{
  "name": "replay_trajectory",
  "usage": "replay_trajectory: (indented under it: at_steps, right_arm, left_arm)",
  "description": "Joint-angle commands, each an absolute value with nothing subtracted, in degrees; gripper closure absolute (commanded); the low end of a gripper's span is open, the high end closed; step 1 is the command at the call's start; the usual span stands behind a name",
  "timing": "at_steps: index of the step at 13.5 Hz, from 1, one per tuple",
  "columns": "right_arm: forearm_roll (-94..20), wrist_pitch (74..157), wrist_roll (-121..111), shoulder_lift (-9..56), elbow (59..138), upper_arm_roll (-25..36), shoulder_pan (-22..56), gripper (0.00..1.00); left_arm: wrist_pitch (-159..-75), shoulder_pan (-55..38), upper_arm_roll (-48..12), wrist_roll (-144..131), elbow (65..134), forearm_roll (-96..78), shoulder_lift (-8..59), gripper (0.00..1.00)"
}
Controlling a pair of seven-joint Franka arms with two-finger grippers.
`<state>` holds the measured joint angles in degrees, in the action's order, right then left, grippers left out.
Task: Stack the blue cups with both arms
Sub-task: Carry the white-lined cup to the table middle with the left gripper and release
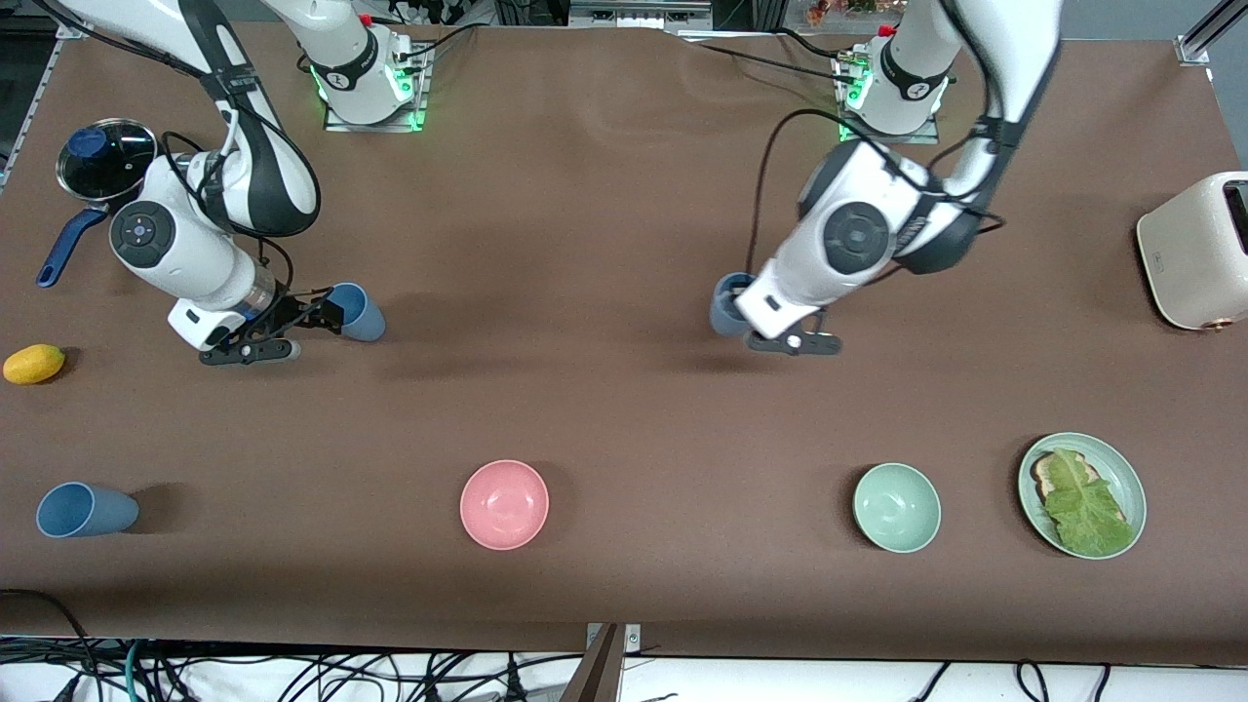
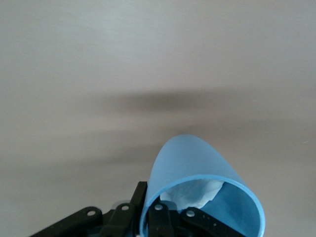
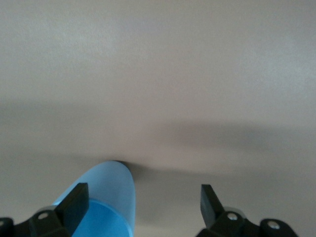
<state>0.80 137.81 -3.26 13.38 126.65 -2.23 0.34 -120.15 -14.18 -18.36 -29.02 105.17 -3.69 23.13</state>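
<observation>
I expect the blue cup [image 1: 359,312] to stop partway inside the greyer-blue cup when I lower it in, because the blue cup gets only slightly narrower toward its base [image 1: 371,327].
A blue cup [image 1: 359,312] lies on the table toward the right arm's end. My right gripper [image 1: 314,330] is open wide beside it, with one finger at the cup's rim. The right wrist view shows this cup [image 3: 111,195] against one finger, and the right gripper [image 3: 142,200] empty between its fingers. My left gripper [image 1: 749,322] is shut on the rim of a greyer-blue cup [image 1: 726,304], low over the table's middle. In the left wrist view that cup [image 2: 195,168] has white paper inside, and the left gripper [image 2: 150,210] pinches its wall. A third blue cup [image 1: 86,510] stands upright near the front edge.
A pink bowl [image 1: 504,504], a mint-green bowl [image 1: 897,507] and a green plate [image 1: 1129,478] with toast and lettuce stand near the front camera. A toaster [image 1: 1197,249] is at the left arm's end. A lidded pot and a yellow fruit [image 1: 34,364] lie at the right arm's end.
</observation>
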Motion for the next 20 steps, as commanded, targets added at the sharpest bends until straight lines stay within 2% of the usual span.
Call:
replay_trajectory:
  at_steps: [1,5,6,7,8,9,12,14,15,16,17,19,20]
  right_arm:
    - [0.18,135.1,-2.9,11.17,127.79,-2.37,0.26,0.0]
    - [0.26,132.28,-2.81,9.67,127.71,-2.37,0.26,0.0]
    - [0.26,131.32,-1.94,9.06,127.71,-2.37,0.35,0.0]
    - [0.26,130.44,-1.5,8.7,127.79,-2.37,0.35,0.0]
    - [0.18,130.26,-1.49,8.79,127.88,-2.46,0.26,0.0]
    - [0.18,130.51,-1.49,9.22,128.23,-2.46,0.26,0.0]
    - [0.09,134.1,-1.49,9.84,131.82,-2.46,0.26,0.0]
    - [0.09,138.67,-1.49,10.72,134.46,-2.55,0.26,0.01]
    - [0.09,139.56,-1.49,10.98,134.91,-2.55,0.26,0.04]
    - [0.09,139.48,-1.41,11.25,134.83,-2.55,0.26,0.12]
    - [0.09,139.57,-1.41,11.34,134.74,-2.64,0.26,0.33]
    - [-1.66,139.48,-1.41,11.69,134.13,-4.29,0.35,0.92]
    - [-3.5,139.22,-1.49,11.78,133.25,-5.35,0.53,1.0]
  left_arm:
    - [-124.61,-18.45,-17.75,-33.3,101.6,-5.1,28.55,1.0]
    - [-126.83,-20.65,-17.67,-33.49,101.78,-4.92,30.15,1.0]
    - [-126.65,-20.48,-17.67,-33.49,101.78,-4.75,30.06,0.97]
    - [-126.48,-20.48,-17.67,-33.4,101.78,-4.49,29.97,0.62]
    - [-126.39,-20.39,-17.67,-33.4,101.78,-4.4,29.88,0.03]
    - [-126.13,-20.39,-17.75,-33.49,101.69,-4.39,29.27,0.0]
    - [-120.09,-19.69,-17.67,-32.96,100.73,-4.31,24.28,0.0]
    - [-109.92,-18.73,-17.4,-32.78,94.61,-4.22,22.68,0.0]
    - [-103.95,-18.55,-17.14,-32.7,89.79,-4.04,22.76,0.0]
    - [-99.71,-18.46,-16.53,-32.7,85.39,-3.96,22.85,0.0]
    - [-96.62,-16.98,-16.18,-32.7,82.04,-3.87,22.85,0.0]
    - [-93.44,-13.29,-16.17,-30.34,78.24,-3.87,22.76,0.0]
    - [-92.04,-11.53,-16.08,-27.36,77.53,-3.87,22.68,0.0]
